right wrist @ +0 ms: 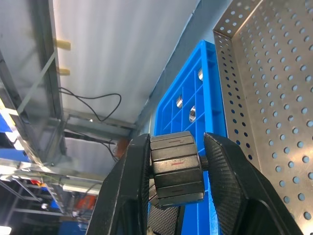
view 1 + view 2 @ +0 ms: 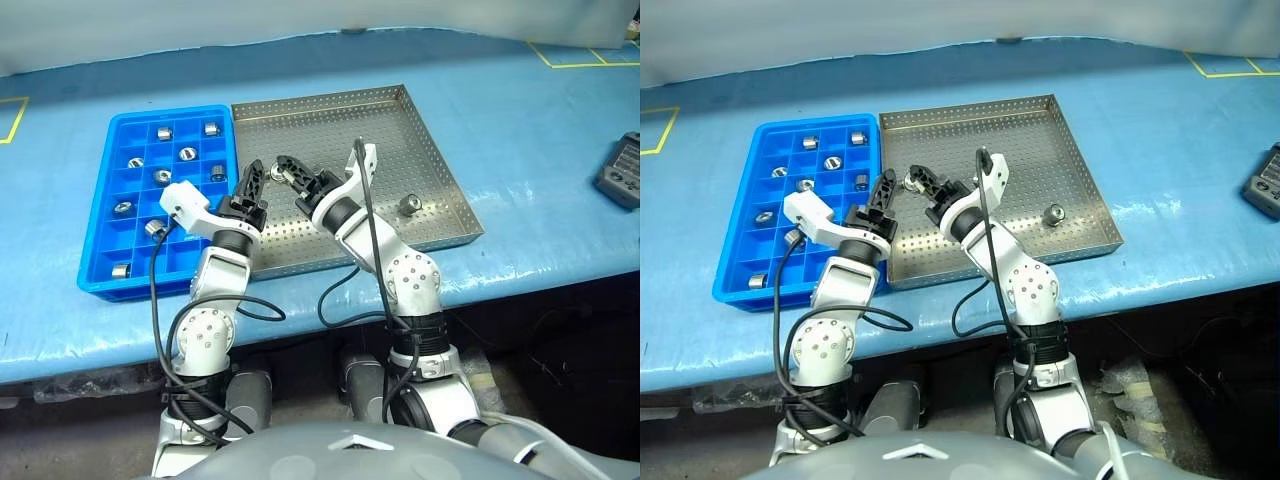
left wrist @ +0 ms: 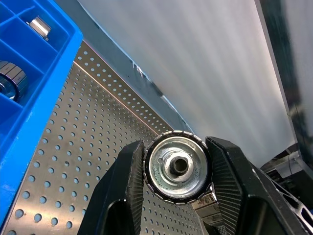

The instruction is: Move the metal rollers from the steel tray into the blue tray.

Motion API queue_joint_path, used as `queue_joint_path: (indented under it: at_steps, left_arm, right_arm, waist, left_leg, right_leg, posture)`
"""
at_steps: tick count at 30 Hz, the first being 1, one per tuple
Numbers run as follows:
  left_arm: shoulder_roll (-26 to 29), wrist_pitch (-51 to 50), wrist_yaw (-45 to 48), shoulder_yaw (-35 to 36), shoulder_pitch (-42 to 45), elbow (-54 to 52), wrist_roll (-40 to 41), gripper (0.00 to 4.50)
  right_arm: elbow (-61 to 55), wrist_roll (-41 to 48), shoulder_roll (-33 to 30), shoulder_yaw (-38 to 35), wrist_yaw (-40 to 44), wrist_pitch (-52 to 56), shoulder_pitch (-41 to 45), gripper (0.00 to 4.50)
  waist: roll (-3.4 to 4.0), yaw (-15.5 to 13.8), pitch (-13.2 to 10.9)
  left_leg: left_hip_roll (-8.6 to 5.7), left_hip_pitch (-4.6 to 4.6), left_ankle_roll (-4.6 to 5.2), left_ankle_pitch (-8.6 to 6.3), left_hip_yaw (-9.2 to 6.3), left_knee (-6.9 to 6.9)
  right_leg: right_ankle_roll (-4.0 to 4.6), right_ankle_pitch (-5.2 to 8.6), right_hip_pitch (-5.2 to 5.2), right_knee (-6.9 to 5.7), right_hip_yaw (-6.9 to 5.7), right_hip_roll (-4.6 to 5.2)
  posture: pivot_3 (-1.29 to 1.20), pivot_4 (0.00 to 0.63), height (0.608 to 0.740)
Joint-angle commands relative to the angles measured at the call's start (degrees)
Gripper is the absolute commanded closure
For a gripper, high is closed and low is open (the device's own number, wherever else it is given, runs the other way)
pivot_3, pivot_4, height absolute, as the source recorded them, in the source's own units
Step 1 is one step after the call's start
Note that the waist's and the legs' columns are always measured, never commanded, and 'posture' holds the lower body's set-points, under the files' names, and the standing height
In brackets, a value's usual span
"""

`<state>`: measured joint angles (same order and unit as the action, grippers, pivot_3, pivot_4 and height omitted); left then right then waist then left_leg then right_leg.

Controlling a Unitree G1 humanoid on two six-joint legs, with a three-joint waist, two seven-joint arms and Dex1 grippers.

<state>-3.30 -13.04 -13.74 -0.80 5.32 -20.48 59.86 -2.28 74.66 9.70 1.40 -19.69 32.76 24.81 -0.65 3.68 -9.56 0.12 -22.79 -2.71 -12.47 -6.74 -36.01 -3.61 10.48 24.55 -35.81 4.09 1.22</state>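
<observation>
My right gripper's roller has its way to the blue tray blocked by my left gripper, so next my left gripper fills an empty near compartment and moves away first.
My left gripper is shut on a metal roller, a shiny ribbed disc with a dark hole. It hovers over the steel tray by its left rim. Close beside it, my right gripper is shut on another roller, which looks dark and edge-on between the fingers. One more roller stands on the steel tray's perforated floor at the right. The blue tray lies against the steel tray's left side. Several rollers sit in its compartments.
A dark handheld device lies at the right edge of the blue table. Yellow tape marks run at the far right and far left. The table's front edge is just below both trays.
</observation>
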Motion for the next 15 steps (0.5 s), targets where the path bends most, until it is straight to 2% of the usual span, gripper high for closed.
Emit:
queue_joint_path:
  at_steps: [1, 3, 5, 8, 15]
  left_arm:
    - [-10.23, 4.71, -1.12, 2.35, 0.34, -4.00, 6.59, 2.79]
    - [-10.63, 6.52, -1.85, 3.47, 0.63, -4.04, 9.30, 2.80]
    - [-8.23, 7.23, -1.96, 3.17, 0.73, -4.14, 7.54, 2.80]
    - [1.42, 4.83, -2.29, 1.20, 0.55, -4.89, -4.63, 2.80]
    - [19.39, -3.57, -6.88, -3.72, -2.11, -7.33, -40.07, 2.80]
  right_arm:
    - [-0.63, 6.35, 11.79, -4.12, -2.13, -4.92, 1.99, 3.18]
    - [-0.82, 8.09, 12.10, -4.87, -2.28, -6.87, 2.10, 3.18]
    - [-1.87, 4.77, 8.66, -2.38, -0.66, -6.27, 2.57, 3.18]
    - [-4.75, -9.77, -0.67, 6.86, 2.60, -3.27, 3.95, 3.18]
    - [-7.47, -39.75, -12.87, 24.65, 8.65, -0.81, 6.77, 3.18]
  waist:
    - [0.02, -0.10, -0.02]
    - [0.02, -0.11, -0.03]
    - [0.02, -0.06, -0.03]
    - [0.04, 0.11, -0.04]
    - [0.06, -0.65, -0.04]
  left_leg:
    - [0.00, -0.02, 0.00, 0.00, 0.00, 0.00]
    - [0.00, -0.03, 0.00, 0.00, 0.00, 0.00]
    - [0.00, -0.03, 0.01, -0.01, 0.00, 0.01]
    - [0.00, -0.03, 0.02, -0.01, 0.02, 0.03]
    - [0.02, 0.08, 0.00, -0.01, 0.02, 0.14]
  right_leg:
    - [0.00, 0.00, 0.01, 0.01, 0.00, 0.00]
    - [0.00, 0.00, 0.01, 0.01, 0.00, 0.00]
    - [0.00, 0.00, 0.02, 0.02, 0.00, 0.00]
    - [0.00, 0.00, 0.04, 0.02, 0.01, -0.02]
    - [0.09, 0.05, 0.05, -0.04, 0.02, -0.03]
  posture:
    - [0.03, 0.150, 0.740]
    - [0.03, 0.150, 0.740]
    - [0.03, 0.150, 0.740]
    - [0.03, 0.150, 0.740]
    - [0.08, 0.150, 0.740]
